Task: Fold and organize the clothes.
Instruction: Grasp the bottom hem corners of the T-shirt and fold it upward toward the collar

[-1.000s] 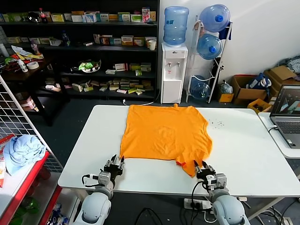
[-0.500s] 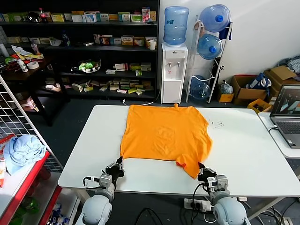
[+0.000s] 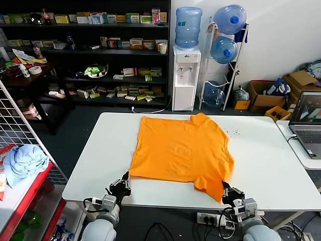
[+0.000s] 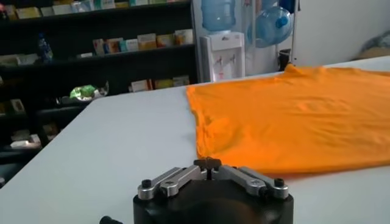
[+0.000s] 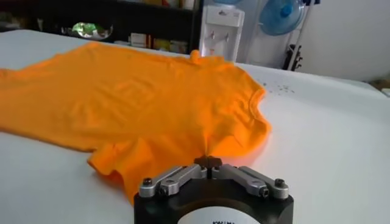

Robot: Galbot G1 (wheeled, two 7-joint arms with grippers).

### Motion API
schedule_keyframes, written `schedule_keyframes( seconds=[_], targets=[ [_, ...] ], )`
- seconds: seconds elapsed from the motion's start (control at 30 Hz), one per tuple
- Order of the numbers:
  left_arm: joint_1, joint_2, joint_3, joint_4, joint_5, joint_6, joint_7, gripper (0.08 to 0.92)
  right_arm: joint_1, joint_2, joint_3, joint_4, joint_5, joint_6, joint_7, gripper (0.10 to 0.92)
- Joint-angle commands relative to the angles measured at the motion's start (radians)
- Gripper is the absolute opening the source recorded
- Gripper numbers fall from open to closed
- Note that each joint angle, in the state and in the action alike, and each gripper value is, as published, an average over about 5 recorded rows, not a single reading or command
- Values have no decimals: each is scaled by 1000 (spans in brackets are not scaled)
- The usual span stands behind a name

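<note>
The robot's left gripper and right gripper should fold the orange T-shirt's near edge [image 3: 163,178] over toward the shirt's middle [image 3: 178,150], because that edge lies close to the table's front edge.
The orange T-shirt [image 3: 178,148] lies spread on the white table [image 3: 261,160], plain side up, its hem to the left. My left gripper [image 3: 124,181] is at the table's front edge, shut on the hem's near corner; in the left wrist view the shirt [image 4: 292,115] stretches away from the closed left gripper [image 4: 208,162]. My right gripper [image 3: 225,189] is at the front right, shut on the lower right flap. A pinch of the shirt [image 5: 140,103] rises into the closed right gripper [image 5: 208,162]. The fabric is wrinkled and drawn out toward that corner.
A laptop [image 3: 307,120] sits on a side table at the right. A wire rack at the left holds a light blue cloth bundle [image 3: 22,160]. A water dispenser [image 3: 186,75] and shelves stand behind the table.
Both grippers closed on the shirt and drew back toward the table's front edge. The shirt slid toward me and slightly right, and its lower right corner stretched out.
</note>
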Motion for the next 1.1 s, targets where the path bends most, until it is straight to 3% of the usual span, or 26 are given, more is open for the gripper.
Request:
schedule_keyframes(
  seconds=[0.03,0.3,0.73,1.1],
  targets=[
    [215,13,-6,-195,14,-6,-8,89,-216,-63,62,172,-23,4,6,125],
    [145,4,1,-175,9,-29,-16,89,-147,-78,50,158,-63,34,32,125],
    [-145,-25,50,65,-5,-55,-21,89,195,-101,6,-149,-25,152,0,125],
    [-273,-33,73,236,-13,-56,-21,89,431,-136,-86,-353,34,126,-10,125]
  ],
)
